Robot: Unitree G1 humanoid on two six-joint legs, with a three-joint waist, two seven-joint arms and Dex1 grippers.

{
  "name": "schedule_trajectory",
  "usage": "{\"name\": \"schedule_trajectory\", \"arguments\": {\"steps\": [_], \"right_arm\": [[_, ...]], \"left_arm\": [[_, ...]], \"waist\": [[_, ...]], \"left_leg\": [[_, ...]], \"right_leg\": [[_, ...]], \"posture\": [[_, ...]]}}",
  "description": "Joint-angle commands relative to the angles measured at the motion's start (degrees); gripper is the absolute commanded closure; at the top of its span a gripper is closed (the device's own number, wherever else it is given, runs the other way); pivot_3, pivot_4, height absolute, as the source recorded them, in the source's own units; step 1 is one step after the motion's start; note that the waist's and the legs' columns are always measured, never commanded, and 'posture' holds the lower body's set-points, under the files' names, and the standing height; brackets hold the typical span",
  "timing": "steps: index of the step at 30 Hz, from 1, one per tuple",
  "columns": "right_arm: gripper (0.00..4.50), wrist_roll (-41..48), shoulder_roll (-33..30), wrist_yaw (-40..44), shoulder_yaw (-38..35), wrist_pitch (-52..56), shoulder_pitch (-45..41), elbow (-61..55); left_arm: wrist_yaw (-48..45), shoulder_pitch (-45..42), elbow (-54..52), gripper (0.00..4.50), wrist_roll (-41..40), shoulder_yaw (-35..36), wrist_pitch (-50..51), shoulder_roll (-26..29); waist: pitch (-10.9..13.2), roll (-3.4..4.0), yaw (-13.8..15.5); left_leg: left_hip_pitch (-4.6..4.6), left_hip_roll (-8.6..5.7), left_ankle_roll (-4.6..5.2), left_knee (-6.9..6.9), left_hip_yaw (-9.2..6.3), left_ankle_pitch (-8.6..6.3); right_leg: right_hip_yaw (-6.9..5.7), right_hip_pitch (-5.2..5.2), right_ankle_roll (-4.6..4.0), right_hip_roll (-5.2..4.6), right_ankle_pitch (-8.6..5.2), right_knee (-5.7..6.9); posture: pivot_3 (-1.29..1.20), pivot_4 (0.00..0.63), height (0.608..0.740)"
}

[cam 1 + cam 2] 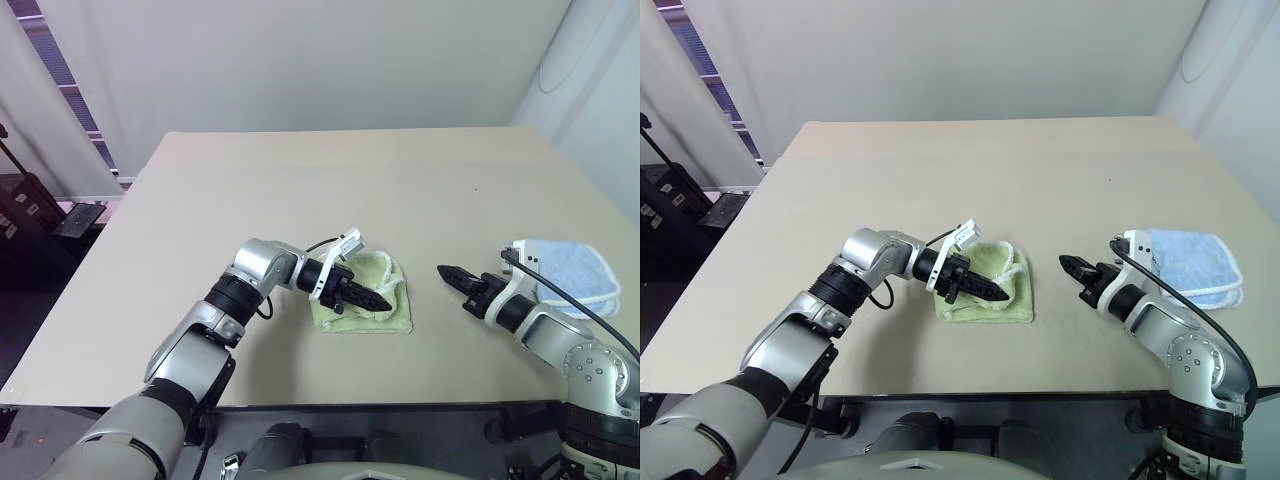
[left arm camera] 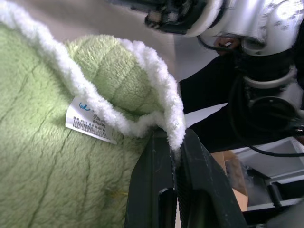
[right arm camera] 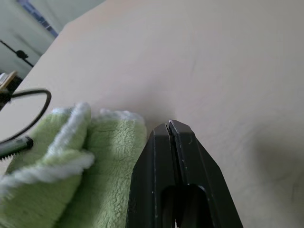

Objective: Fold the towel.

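Note:
The light-green towel's upper layer (image 1: 381, 268) is bunching up at my left gripper, so next I bring my right gripper in over the towel (image 1: 396, 312) to help flatten it.
The light-green towel (image 1: 372, 300) with white edging lies bunched and partly folded near the table's front edge. My left gripper (image 1: 380, 301) reaches across it from the left and is shut on its white-edged rim (image 2: 175, 124); a white care label (image 2: 90, 121) shows on the cloth. Off to the towel's right, my right gripper (image 1: 444, 271) is shut and holds nothing, its tips hovering just beside the towel (image 3: 90, 156) without touching it.
A folded light-blue cloth (image 1: 572, 272) lies at the table's right edge, behind my right arm. The beige table (image 1: 330, 190) stretches bare toward the far wall. The front edge is close below the towel.

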Motion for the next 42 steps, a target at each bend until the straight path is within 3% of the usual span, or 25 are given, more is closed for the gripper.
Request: {"name": "schedule_trajectory", "arguments": {"steps": [1, 2, 6, 11, 17, 19, 26, 30, 37, 42], "right_arm": [[4.50, 0.5, -0.3, -0.5, -1.4, -1.5, -1.6, -0.6], [4.50, 0.5, -0.4, -0.6, -1.3, -1.5, -1.8, -0.4], [4.50, 0.5, -0.9, 0.0, -1.1, -1.8, -2.5, 0.1], [4.50, 1.6, -1.2, 1.3, -2.4, -3.4, -3.9, 0.4], [4.50, 2.7, -2.1, 6.9, 1.9, -6.9, -4.8, -7.6], [4.50, 3.6, -2.5, 8.1, 3.4, -6.4, -5.4, -9.3], [4.50, 4.3, -3.2, 12.6, 10.4, -6.4, -11.9, -8.7], [4.50, 1.6, -3.8, 16.2, 14.7, -7.2, -13.6, -4.5], [4.50, -3.0, -3.4, 22.2, 19.5, -9.7, -12.8, 3.7], [4.50, -12.4, -4.3, 25.0, 28.7, -12.5, -9.1, 9.5]], "left_arm": [[-2.1, -0.6, -0.8, 3.97, -0.2, 1.1, 0.1, -0.4], [-2.5, -0.3, -1.5, 3.77, -0.5, 1.4, 0.0, -0.4], [-2.6, 0.0, -3.0, 2.27, -1.7, 3.2, 2.0, -0.3], [-7.0, 0.5, -14.7, 0.46, -8.3, 6.8, 7.7, 4.1], [-1.1, -0.4, -18.6, 0.46, -14.1, 19.9, 7.4, 6.5], [-1.0, 0.4, -18.9, 0.46, -13.5, 20.5, 6.6, 8.3], [-3.4, 6.2, -17.9, 2.90, -8.3, 17.0, -1.8, 14.5], [-1.8, 9.3, -16.4, 4.36, -4.2, 14.5, -8.3, 13.5], [6.0, 11.7, -8.7, 4.47, 5.7, 11.7, -26.5, 6.3], [6.1, 15.6, -0.4, 4.47, 12.6, 7.6, -36.4, 4.8]], "waist": [[0.0, 0.00, 0.0], [0.0, 0.00, 0.0], [0.0, 0.00, 0.0], [0.0, 0.01, -0.3], [0.0, 0.03, -0.3], [0.0, 0.03, -0.4], [0.0, 0.00, -0.1], [0.0, -0.04, 0.2], [0.0, -0.07, 0.2], [-0.1, -0.11, -0.2]], "left_leg": [[0.00, 0.00, 0.00, 0.00, 0.00, 0.00], [0.00, 0.00, 0.01, -0.02, 0.00, 0.00], [0.00, 0.00, 0.00, -0.08, -0.02, 0.01], [0.00, 0.00, 0.00, -0.07, -0.03, 0.01], [0.06, 0.00, -0.02, -0.03, -0.04, 0.02], [0.08, 0.00, -0.02, 0.01, -0.04, 0.02], [0.20, 0.00, -0.03, 0.02, -0.04, 0.02], [0.21, -0.01, -0.03, 0.02, -0.05, 0.02], [0.19, -0.02, 0.00, 0.12, -0.04, 0.00], [0.22, -0.01, 0.00, 0.06, -0.03, 0.00]], "right_leg": [[0.00, 0.00, 0.01, 0.00, 0.00, 0.00], [0.00, -0.01, 0.02, 0.00, 0.01, 0.00], [-0.02, -0.06, 0.05, 0.00, 0.01, 0.05], [-0.02, -0.05, 0.05, 0.01, 0.01, 0.07], [-0.03, -0.01, 0.04, 0.02, 0.01, 0.13], [-0.03, -0.01, 0.05, 0.04, 0.01, 0.16], [-0.03, -0.02, 0.03, 0.04, 0.01, 0.14], [-0.03, -0.01, 0.01, 0.04, 0.01, 0.11], [-0.04, 0.00, 0.04, 0.03, 0.04, 0.11], [-0.03, 0.03, 0.11, 0.04, 0.07, 0.15]], "posture": [[0.00, 0.000, 0.740], [0.00, 0.000, 0.740], [0.00, 0.000, 0.740], [0.00, 0.000, 0.740], [0.00, 0.000, 0.740], [0.00, 0.000, 0.740], [0.00, 0.000, 0.740], [0.00, 0.000, 0.740], [0.00, 0.000, 0.740], [0.00, 0.000, 0.740]]}}
